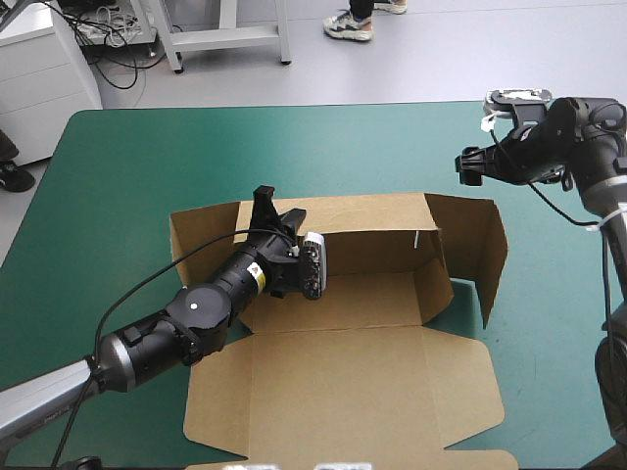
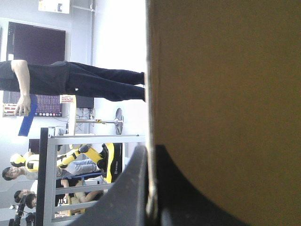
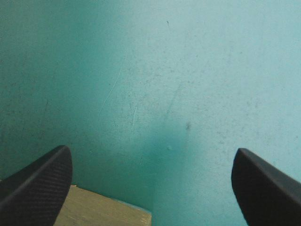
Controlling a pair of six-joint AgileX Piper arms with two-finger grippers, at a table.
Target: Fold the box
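The box's outward side (image 1: 469, 250) joins the box at a straight crease (image 1: 432, 211), so the side will swing inward when the robot's right gripper folds it.
The brown box (image 1: 372, 294) lies mid-table with its back wall raised and its lid (image 1: 343, 392) flat toward the near edge. A right side wall (image 1: 480, 245) stands up, angled outward. My left gripper (image 1: 274, 211) is shut on the back wall's top edge near its left end. In the left wrist view the black fingers (image 2: 136, 188) pinch the board's edge, and the brown board (image 2: 225, 94) fills one side. My right gripper (image 1: 470, 166) hangs open above the cover beyond the right wall. In its own view the right gripper (image 3: 151, 151) has mostly bare teal-green cover below it, with a box corner (image 3: 103, 212) at the lower left.
The teal-green cover (image 1: 196, 157) spreads wide on the far side and to the left of the box. The flat lid reaches almost to the table's near edge. The right arm (image 1: 598, 186) stands along the table's right edge.
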